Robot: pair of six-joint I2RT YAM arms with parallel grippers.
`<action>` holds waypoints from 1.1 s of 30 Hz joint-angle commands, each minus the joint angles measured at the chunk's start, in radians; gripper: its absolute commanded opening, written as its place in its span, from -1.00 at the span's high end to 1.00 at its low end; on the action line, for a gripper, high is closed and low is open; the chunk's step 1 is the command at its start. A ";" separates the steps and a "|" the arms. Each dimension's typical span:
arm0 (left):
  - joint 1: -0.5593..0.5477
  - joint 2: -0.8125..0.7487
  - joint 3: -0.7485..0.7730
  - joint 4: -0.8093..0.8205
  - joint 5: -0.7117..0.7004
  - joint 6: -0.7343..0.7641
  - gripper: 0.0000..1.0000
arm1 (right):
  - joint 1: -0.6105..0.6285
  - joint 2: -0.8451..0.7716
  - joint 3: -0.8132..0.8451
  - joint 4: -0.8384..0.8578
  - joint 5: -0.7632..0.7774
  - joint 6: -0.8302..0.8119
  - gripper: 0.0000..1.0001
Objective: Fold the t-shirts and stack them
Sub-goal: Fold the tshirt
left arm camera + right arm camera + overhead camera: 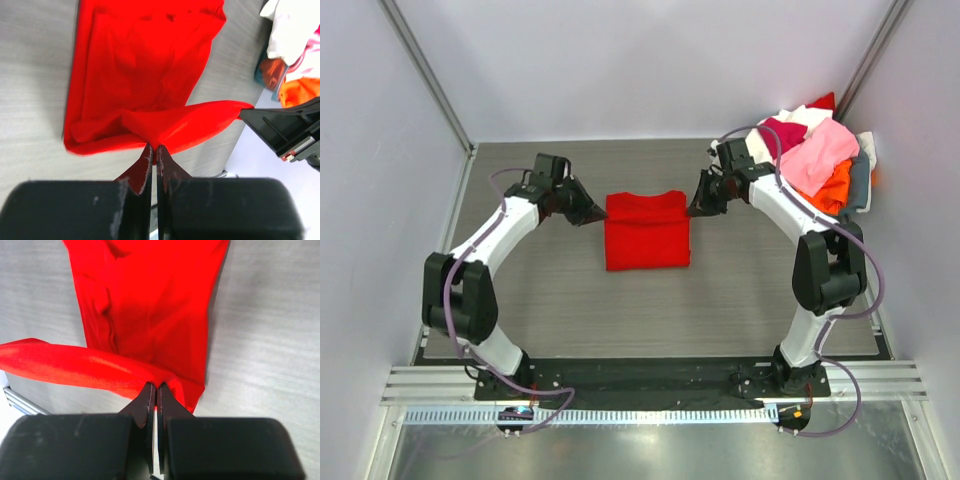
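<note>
The red band (647,221) is tight and square across the t-shirt, so my left gripper should move next toward the t-shirt's far edge (646,196) and let go near it.
The bright red t-shirt (647,232) lies partly folded as a rough square on the grey table. My left gripper (597,215) is shut on its far left corner; in the left wrist view the cloth (145,75) rises into the pinched tips (154,148). My right gripper (697,208) is shut on the far right corner; in the right wrist view the cloth (150,305) is pinched at the tips (156,386). A band of red cloth stretches between both grippers above the shirt. A heap of pink, white, magenta and orange t-shirts (817,158) sits at the far right.
The heap of shirts lies against the right wall, close behind my right arm's elbow. White walls enclose the table on the left, far and right sides. The arm bases stand on a metal rail (650,385) at the near edge.
</note>
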State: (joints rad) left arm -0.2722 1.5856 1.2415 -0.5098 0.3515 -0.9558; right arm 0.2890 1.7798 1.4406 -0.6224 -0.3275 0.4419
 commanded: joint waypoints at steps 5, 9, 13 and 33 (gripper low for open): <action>0.034 0.160 0.163 0.027 0.007 0.032 1.00 | -0.034 0.119 0.162 -0.008 0.013 -0.009 0.98; 0.059 0.237 0.226 0.051 0.023 0.017 0.99 | -0.044 0.200 0.262 -0.008 -0.005 -0.005 0.97; 0.073 0.300 0.275 0.089 0.035 0.000 1.00 | -0.057 0.298 0.342 -0.010 -0.025 0.003 0.97; 0.145 0.671 0.650 0.297 0.078 0.000 -0.53 | -0.103 0.630 0.751 0.145 -0.090 0.031 -0.63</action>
State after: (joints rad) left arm -0.1360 2.2635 1.8305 -0.2932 0.4076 -1.0012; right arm 0.1932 2.4596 2.2131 -0.5800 -0.4320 0.4808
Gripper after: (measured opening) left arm 0.756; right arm 0.808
